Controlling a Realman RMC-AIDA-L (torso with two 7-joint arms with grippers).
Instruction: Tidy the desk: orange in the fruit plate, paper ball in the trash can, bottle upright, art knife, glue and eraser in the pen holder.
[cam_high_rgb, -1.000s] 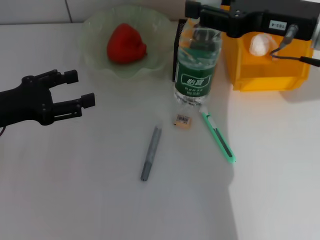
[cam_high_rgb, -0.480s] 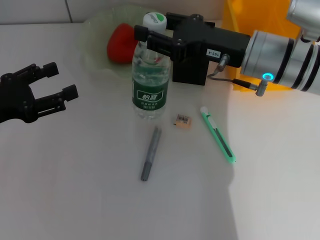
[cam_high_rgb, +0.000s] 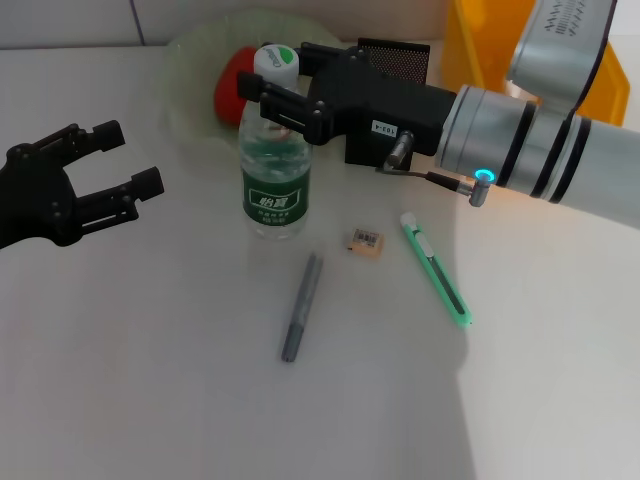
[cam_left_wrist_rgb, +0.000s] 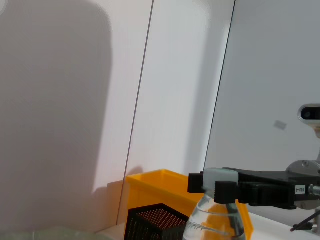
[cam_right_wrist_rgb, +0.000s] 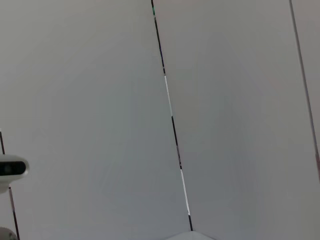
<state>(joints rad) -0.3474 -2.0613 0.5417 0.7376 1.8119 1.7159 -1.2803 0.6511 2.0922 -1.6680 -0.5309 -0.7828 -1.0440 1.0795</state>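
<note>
The bottle is upright in my right gripper, and its base (cam_high_rgb: 276, 228) faces clear desk (cam_high_rgb: 238, 246). I should continue to carry it upright until it stands flat, and then let go.
The bottle (cam_high_rgb: 274, 180) is held upright just above the desk (cam_high_rgb: 150, 380), its white-and-green cap (cam_high_rgb: 277, 59) on top. My right gripper (cam_high_rgb: 272, 102) is shut on its neck, reaching in from the right; both also show in the left wrist view, gripper (cam_left_wrist_rgb: 220, 187) and bottle (cam_left_wrist_rgb: 212, 222). The orange (cam_high_rgb: 229, 86) lies in the fruit plate (cam_high_rgb: 190, 70), partly hidden by the bottle. The glue (cam_high_rgb: 300, 308), eraser (cam_high_rgb: 365, 241) and art knife (cam_high_rgb: 437, 272) lie on the desk in front. My left gripper (cam_high_rgb: 125, 160) is open and empty at the left. The paper ball is hidden.
The black mesh pen holder (cam_high_rgb: 396, 58) stands behind my right gripper, with the yellow trash can (cam_high_rgb: 478, 50) to its right, partly covered by my right arm. Both show in the left wrist view, holder (cam_left_wrist_rgb: 155, 222) and bin (cam_left_wrist_rgb: 160, 186). The right wrist view shows mostly wall, with a camera at the left edge.
My right gripper has carried the bottle leftward, from in front of the pen holder to in front of the fruit plate. My left gripper has drawn back a little to the left.
</note>
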